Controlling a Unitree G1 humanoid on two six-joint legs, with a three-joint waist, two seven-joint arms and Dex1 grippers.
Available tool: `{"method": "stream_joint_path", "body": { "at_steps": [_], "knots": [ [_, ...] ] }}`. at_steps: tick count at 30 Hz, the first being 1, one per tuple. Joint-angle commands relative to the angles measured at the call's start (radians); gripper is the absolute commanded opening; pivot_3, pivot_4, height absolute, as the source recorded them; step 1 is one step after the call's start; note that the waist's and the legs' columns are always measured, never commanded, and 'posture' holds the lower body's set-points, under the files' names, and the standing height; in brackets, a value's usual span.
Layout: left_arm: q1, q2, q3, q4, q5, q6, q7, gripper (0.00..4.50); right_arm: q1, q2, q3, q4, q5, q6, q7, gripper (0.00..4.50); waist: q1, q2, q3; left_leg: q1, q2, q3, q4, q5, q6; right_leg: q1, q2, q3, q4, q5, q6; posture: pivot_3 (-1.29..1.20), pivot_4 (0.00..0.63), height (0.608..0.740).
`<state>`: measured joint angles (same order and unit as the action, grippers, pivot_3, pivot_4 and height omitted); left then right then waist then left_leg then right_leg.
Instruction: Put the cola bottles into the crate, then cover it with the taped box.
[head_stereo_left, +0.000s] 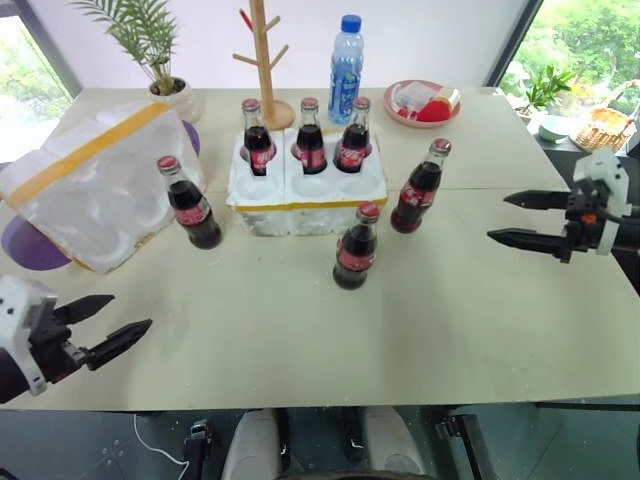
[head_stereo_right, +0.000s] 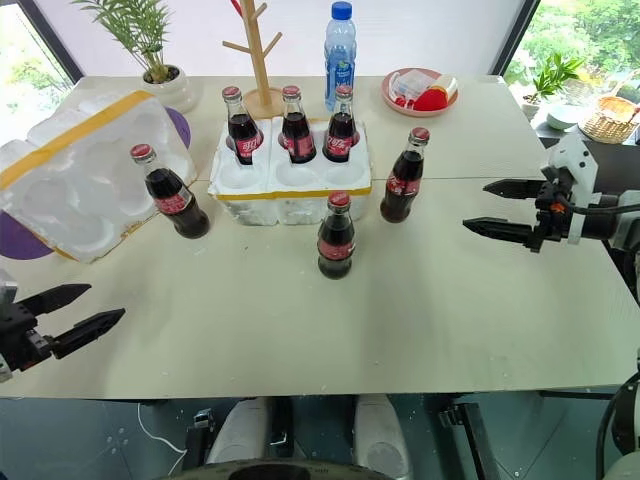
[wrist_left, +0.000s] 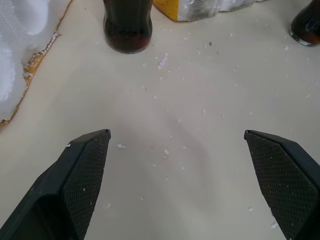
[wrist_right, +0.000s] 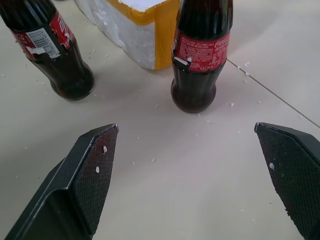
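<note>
The cola bottle (head_stereo_left: 190, 204) by the taped box should sink down to its label when the robot lowers it into the crate, because the back row (head_stereo_left: 311, 152) sits that deep.
The crate (head_stereo_left: 300, 195) stands mid-table with three cola bottles (head_stereo_left: 310, 140) upright in its back row of holes. Three more cola bottles stand loose on the table: one left of the crate (head_stereo_left: 190, 205), one in front of it (head_stereo_left: 355, 248), one to its right (head_stereo_left: 420, 188). The taped box (head_stereo_left: 95, 180) lies tilted at the left, hollows facing the front. My left gripper (head_stereo_left: 115, 325) hovers open near the table's front left edge. Over the table's right edge my right gripper (head_stereo_left: 520, 220) is open, pointing at the right bottle (wrist_right: 200, 60). Both are empty.
Behind the crate stand a clear water bottle with a blue cap (head_stereo_left: 345, 55), a wooden peg stand (head_stereo_left: 265, 60) and a potted plant (head_stereo_left: 165, 75). A pink plate (head_stereo_left: 420, 102) sits at the back right. A purple mat (head_stereo_left: 30, 245) lies under the taped box.
</note>
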<state>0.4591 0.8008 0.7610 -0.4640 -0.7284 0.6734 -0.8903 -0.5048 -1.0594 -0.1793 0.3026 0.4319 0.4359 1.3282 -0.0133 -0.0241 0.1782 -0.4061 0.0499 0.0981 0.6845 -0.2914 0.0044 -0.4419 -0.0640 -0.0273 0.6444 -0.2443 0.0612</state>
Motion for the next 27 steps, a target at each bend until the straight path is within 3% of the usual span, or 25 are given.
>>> {"method": "stream_joint_path", "body": {
  "at_steps": [1,12,18,22,27],
  "knots": [
    [0.0,-0.004,0.002,-0.03,0.002,-0.017,0.001,4.49,0.001,-0.005,-0.038,-0.004,0.009,-0.02,0.001,4.5,0.0,0.0,0.0,0.0,0.0,0.0,0.0,0.0,0.0,0.0,0.0,0.0,0.0,0.0,0.0,0.0,0.15,0.74],
    [-0.046,-0.02,-0.01,-0.011,0.018,-0.018,0.051,4.49,0.017,0.01,-0.04,-0.001,0.004,-0.054,-0.024,4.5,0.001,0.0,0.0,0.0,0.0,0.0,0.0,0.0,0.0,0.0,0.0,0.0,0.0,0.0,0.0,0.0,0.15,0.74],
    [-0.119,-0.035,-0.038,0.017,0.012,-0.018,0.087,4.49,0.048,-0.007,-0.071,-0.068,0.067,0.044,-0.015,4.5,0.001,0.0,0.0,0.0,0.0,0.0,0.0,0.0,0.0,0.0,0.0,0.0,0.001,0.0,0.0,0.0,0.15,0.74],
    [-0.279,-0.063,-0.109,0.094,0.067,-0.056,0.193,4.49,0.092,-0.028,-0.129,-0.163,0.116,0.109,-0.024,4.5,0.007,0.001,0.0,0.0,0.0,0.0,0.0,0.0,0.0,0.0,0.001,0.0,0.001,0.001,0.001,0.0,0.15,0.74],
    [-0.491,-0.125,-0.27,0.201,0.178,-0.139,0.287,4.49,0.165,-0.051,-0.251,-0.405,0.32,0.342,-0.02,4.5,0.01,0.0,-0.001,0.001,-0.001,-0.001,0.0,0.001,-0.001,0.002,0.0,0.0,0.002,0.002,0.004,0.0,0.15,0.74]
  ]
}}
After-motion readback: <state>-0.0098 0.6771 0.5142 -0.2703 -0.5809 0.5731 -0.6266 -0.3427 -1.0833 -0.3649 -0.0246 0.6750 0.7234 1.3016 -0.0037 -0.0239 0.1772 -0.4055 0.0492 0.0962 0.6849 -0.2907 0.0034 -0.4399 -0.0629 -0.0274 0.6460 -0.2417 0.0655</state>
